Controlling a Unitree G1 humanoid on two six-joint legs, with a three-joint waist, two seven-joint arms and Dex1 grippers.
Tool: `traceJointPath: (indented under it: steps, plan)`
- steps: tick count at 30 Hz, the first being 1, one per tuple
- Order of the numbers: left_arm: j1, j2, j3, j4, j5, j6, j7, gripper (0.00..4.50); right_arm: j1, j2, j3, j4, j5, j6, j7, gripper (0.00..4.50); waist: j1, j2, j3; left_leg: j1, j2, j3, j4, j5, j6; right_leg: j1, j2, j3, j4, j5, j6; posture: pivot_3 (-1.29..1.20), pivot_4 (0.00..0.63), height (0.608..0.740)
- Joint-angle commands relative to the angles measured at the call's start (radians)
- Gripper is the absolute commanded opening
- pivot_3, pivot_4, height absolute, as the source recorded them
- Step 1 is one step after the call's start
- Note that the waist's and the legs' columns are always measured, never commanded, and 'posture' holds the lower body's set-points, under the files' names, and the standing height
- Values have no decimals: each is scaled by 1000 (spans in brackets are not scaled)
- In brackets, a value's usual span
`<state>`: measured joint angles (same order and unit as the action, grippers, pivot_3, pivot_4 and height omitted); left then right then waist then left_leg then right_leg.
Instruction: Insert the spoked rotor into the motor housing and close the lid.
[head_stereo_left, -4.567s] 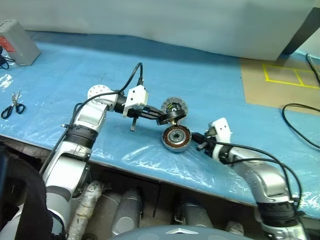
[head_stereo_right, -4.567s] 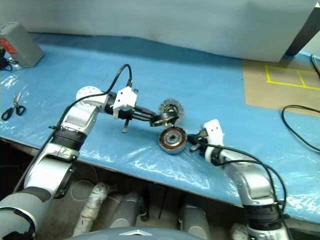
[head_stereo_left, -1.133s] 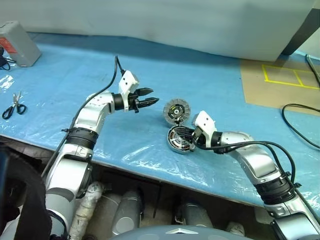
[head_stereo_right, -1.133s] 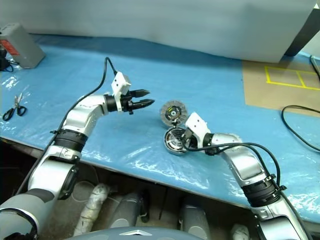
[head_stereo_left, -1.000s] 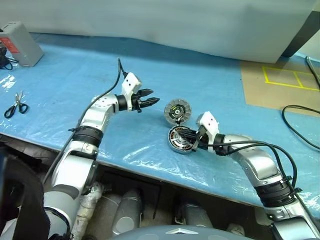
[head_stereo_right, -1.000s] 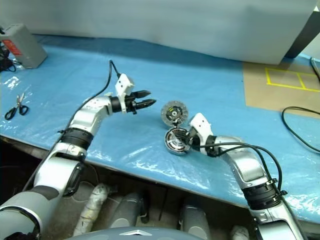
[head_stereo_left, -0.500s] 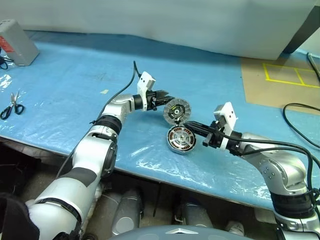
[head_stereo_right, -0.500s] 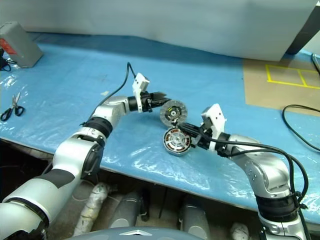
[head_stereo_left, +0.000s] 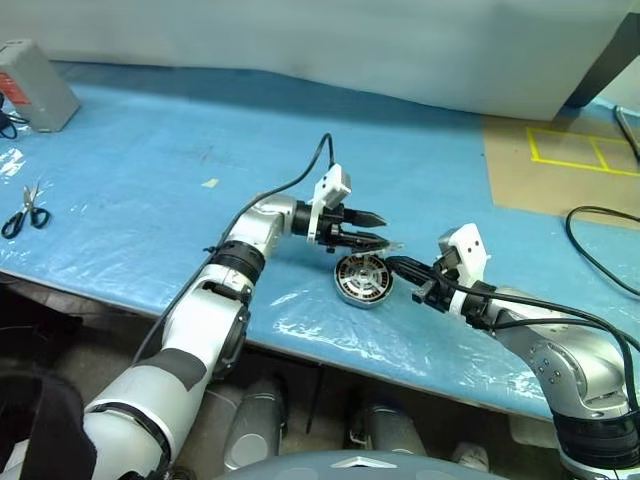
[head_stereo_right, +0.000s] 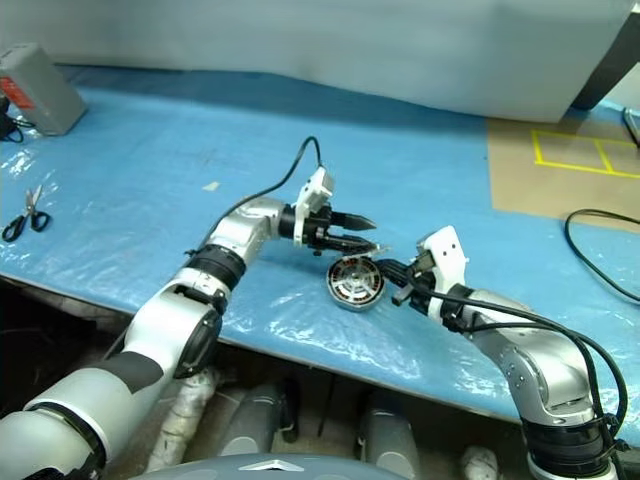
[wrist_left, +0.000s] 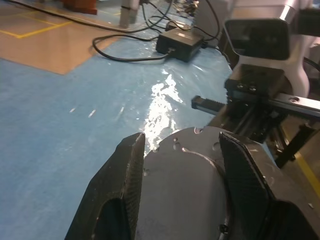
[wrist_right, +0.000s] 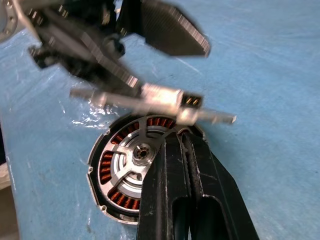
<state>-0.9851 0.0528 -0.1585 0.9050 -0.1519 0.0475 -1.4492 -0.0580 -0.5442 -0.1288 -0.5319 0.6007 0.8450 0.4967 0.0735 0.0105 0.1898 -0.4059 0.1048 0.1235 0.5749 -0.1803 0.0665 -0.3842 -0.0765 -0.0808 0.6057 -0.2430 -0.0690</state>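
The lid sits slanted over the housing's far rim (head_stereo_left: 366, 257), so my left gripper should lay it flat (head_stereo_left: 363, 281) and move away while my right gripper keeps it steady.
The motor housing (head_stereo_left: 362, 281) lies on the blue table cover, its copper windings showing in the right wrist view. The spoked rotor (wrist_right: 141, 151) sits inside it, pale hub at the centre. My left gripper (head_stereo_left: 383, 228) is part open at the lid (wrist_left: 185, 180), a grey disc slanted steeply over the housing's far side. In the right wrist view the lid (wrist_right: 150, 95) shows edge-on over the housing (wrist_right: 120, 197). My right gripper (head_stereo_left: 390, 263) is shut and empty, its tips (wrist_right: 178, 137) at the housing's right rim.
Scissors (head_stereo_left: 28, 210) and a grey box with a red label (head_stereo_left: 35, 82) lie far left. A brown board with yellow tape (head_stereo_left: 560, 165) and a black cable (head_stereo_left: 600, 240) are at the right. The table's front edge runs just below the housing.
My left gripper opened partway and came down slightly as it moved right, over the housing. My right gripper moved right to the housing's right rim.
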Motion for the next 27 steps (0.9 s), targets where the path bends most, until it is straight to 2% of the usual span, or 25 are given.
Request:
traceJointPath:
  steps: [1, 5, 7, 11, 18, 23, 27]
  plan:
    - [44, 12, -64, -64, 40, -44, -44, 2467, -12, 9, -99, -95, 107, 28, -19, 0, 0, 0, 0, 0, 0, 0, 0, 0, 0, 0, 0, 0, 0, 0, 0, 0, 150, 740]
    - [72, 16, -86, -81, 46, -40, -45, 2467, 17, -34, -151, -194, 226, 74, 13, 0, 0, 2, 0, 1, 0, 0, 0, 0, 0, 1, 0, 0, 0, 0, 0, 0, 150, 740]
    - [76, 16, -92, -69, 56, -48, -31, 2467, 47, -101, -142, -231, 216, 78, 48, 0, 1, 3, 0, 1, 0, 0, 0, 0, 0, 1, 0, 0, -1, 0, 0, 0, 150, 740]
    - [77, 8, -91, -56, 60, -55, -5, 2467, 67, -161, -126, -238, 189, 65, 50, 0, 7, 2, 0, 1, 0, 0, 0, 0, 0, 3, 0, 0, -2, 0, 1, 0, 150, 740]
    - [109, 26, -103, -117, 49, -25, -39, 2467, 15, -126, -88, -200, 172, 55, -7, 0, 6, 2, 0, 5, 0, 0, -1, -2, -3, 7, 0, 0, -4, 1, 2, 0, 150, 740]
    - [97, 82, -50, -291, -53, 126, -89, 2467, 1, -115, -54, -190, 152, 42, -13, 0, 2, 3, 0, 3, 0, 0, -3, -1, -2, 3, 0, 0, -4, 1, 2, 0, 150, 740]
    - [42, 139, 49, -424, -157, 274, -26, 2467, 0, -125, -1, -182, 113, 15, 8, 0, 1, 3, 1, 1, 0, 0, -3, 0, 0, 1, 0, 0, -3, 1, 2, 0, 150, 740]
